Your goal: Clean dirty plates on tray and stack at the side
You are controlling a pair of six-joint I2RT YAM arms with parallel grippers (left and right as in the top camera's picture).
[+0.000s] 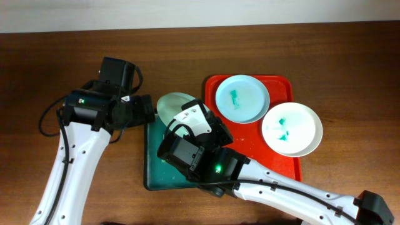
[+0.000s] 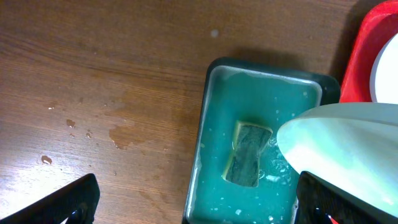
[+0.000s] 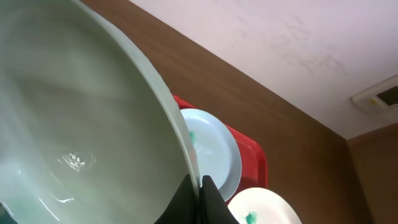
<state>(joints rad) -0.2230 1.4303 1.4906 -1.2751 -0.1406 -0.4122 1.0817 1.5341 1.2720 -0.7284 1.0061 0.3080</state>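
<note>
The pale mint plate (image 1: 172, 106) is free of teal smears, so my right gripper keeps moving it to the open wood (image 1: 345, 124) past the white plate and will let it go there.
The red tray (image 1: 250, 150) lies at the right and holds two plates with teal smears: a pale blue one (image 1: 242, 98) at the back and a white one (image 1: 292, 129) in front. My right gripper (image 3: 199, 186) is shut on the rim of a third, pale mint plate (image 1: 172, 104) and holds it tilted over the dark green tray (image 1: 152, 162). This plate also shows in the right wrist view (image 3: 81, 124) and the left wrist view (image 2: 348, 143). My left gripper (image 2: 196, 202) is open and empty over the green tray's left edge, above a sponge (image 2: 247, 154).
The dark green tray (image 2: 261, 124) holds soapy teal water round the sponge. Water drops (image 2: 121, 134) lie on the brown wooden table to its left. A pale wall runs behind the table's far edge.
</note>
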